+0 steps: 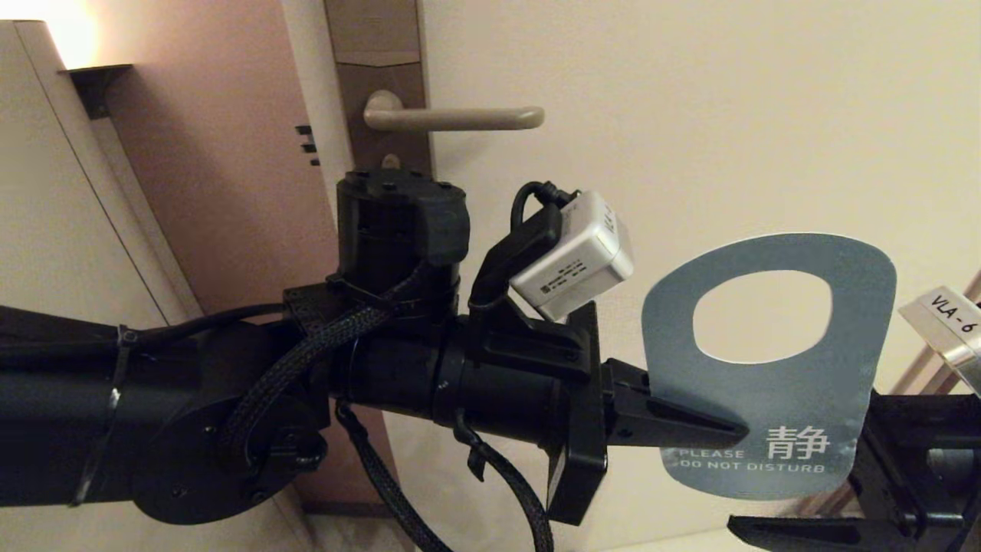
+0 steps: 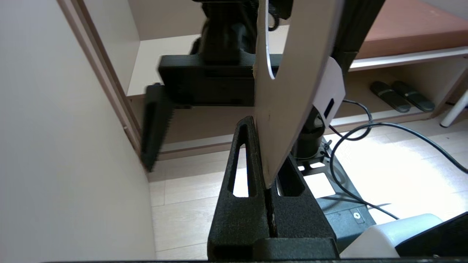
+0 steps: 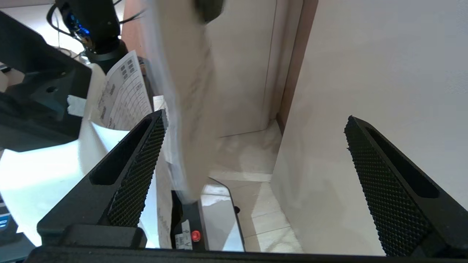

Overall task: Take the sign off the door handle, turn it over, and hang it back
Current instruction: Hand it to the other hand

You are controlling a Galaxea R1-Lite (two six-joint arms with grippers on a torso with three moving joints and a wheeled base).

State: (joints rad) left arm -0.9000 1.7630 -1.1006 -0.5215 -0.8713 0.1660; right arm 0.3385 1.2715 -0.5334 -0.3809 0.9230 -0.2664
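Observation:
The robot's left gripper is holding the sign's edge (image 1: 651, 349) that faces the door handle, so the right gripper should take hold of the sign's far lower corner (image 1: 837, 482) before the left gripper moves away.
The sign (image 1: 851, 383) hangs in the air to the lower right of the door handle (image 1: 460, 118), well apart from it, oval hole up. Its blue "PLEASE DO NOT DISTURB" side faces the head camera. My left gripper (image 1: 736, 433) is shut on the sign's lower left edge; in the left wrist view the card (image 2: 289, 109) rises from between the closed fingers (image 2: 241, 153). My right gripper (image 3: 256, 122) is open at the sign's lower right. The card's edge (image 3: 186, 109) stands between its fingers, close to one pad (image 3: 139, 171). The bare handle is a beige lever.
A tall brown lock plate (image 1: 381, 92) carries the handle on the pale door (image 1: 690, 115). A lit wall lamp (image 1: 77, 31) is at the upper left. A tag marked VLA-6 (image 1: 950, 314) sits on the right arm. Cables (image 2: 365, 128) lie on the floor below.

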